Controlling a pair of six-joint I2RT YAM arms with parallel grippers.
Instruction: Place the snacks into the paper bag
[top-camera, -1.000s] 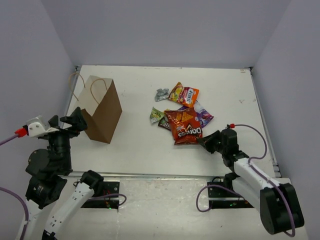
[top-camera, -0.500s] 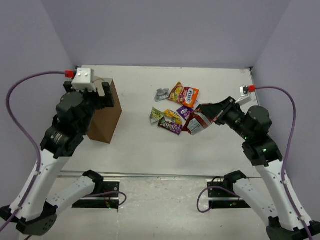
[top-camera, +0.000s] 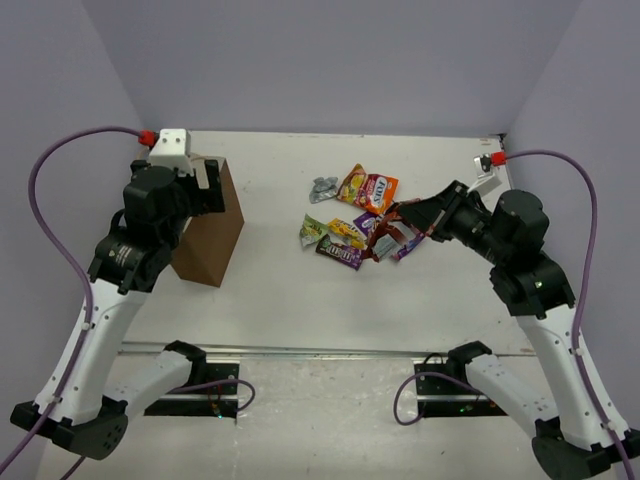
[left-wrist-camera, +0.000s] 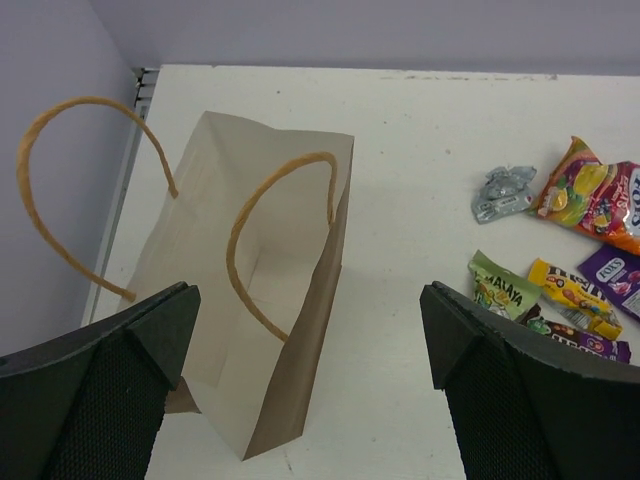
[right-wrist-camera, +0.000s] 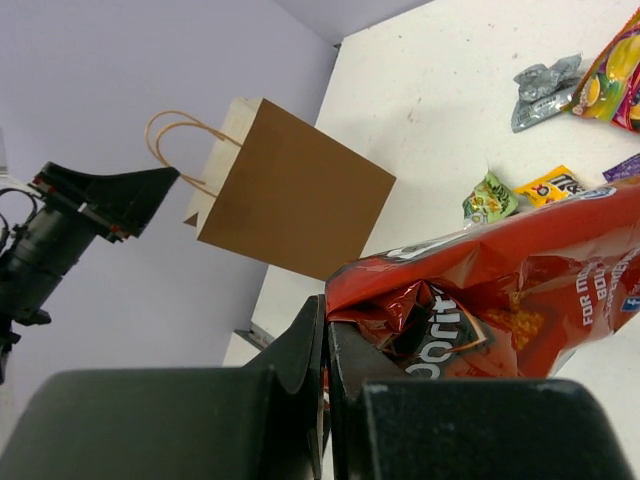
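Observation:
The brown paper bag (top-camera: 211, 240) is open, and its creased walls (left-wrist-camera: 312, 335) stand up by themselves. The bag should keep its opening open when I carry it by its rim.
The brown paper bag (top-camera: 210, 235) stands upright and open at the left; its pale inside and loop handles show in the left wrist view (left-wrist-camera: 250, 290). My left gripper (left-wrist-camera: 308, 300) hovers above it, open and empty. My right gripper (right-wrist-camera: 325, 312) is shut on the top edge of the red-orange chip bag (right-wrist-camera: 520, 290) and holds it above the snack pile (top-camera: 388, 240). On the table lie the silver-grey wrapper (top-camera: 323, 187), orange-yellow packet (top-camera: 365, 187), yellow-green packet (top-camera: 313, 230), dark brown candy (top-camera: 340, 255) and purple packet (top-camera: 410, 243).
A yellow candy packet (top-camera: 347, 233) lies in the pile. The bag also shows in the right wrist view (right-wrist-camera: 300, 190), far left of the held chips. Purple walls close in the white table (top-camera: 280, 290) on three sides.
My right arm has risen from low at the snack pile. My right gripper has closed on the chip bag and lifted it off the pile. My left gripper has moved above the paper bag.

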